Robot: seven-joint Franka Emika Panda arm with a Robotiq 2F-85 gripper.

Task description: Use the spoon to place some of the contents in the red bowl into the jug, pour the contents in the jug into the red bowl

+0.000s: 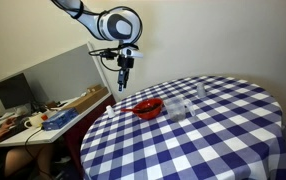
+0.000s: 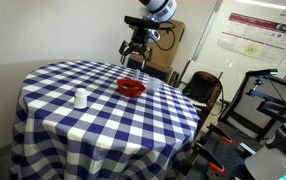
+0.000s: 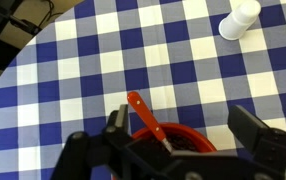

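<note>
My gripper should keep going down and close on the handle's end [image 3: 135,101], because the spoon's handle [image 3: 148,117] leans free past the red bowl's rim, between my open fingers.
The red bowl [image 3: 195,132] sits on the checked table, and it shows in both exterior views [image 1: 150,107] [image 2: 131,87]. It holds dark contents. A spoon [image 3: 143,113] with an orange-red handle rests in it, the handle leaning out over the rim. The clear jug [image 1: 179,109] [image 2: 151,86] stands right beside the bowl and is out of the wrist view. My gripper [image 3: 180,116] is open and empty. It hangs above the bowl [image 1: 124,76] [image 2: 133,55], with the fingers spread to either side of it.
A small white cup [image 3: 240,20] [image 2: 80,98] stands apart from the bowl on the blue-and-white checked round table [image 1: 213,140]. A desk with a monitor [image 1: 13,92] is beside the table. Chairs and equipment [image 2: 258,100] stand behind it.
</note>
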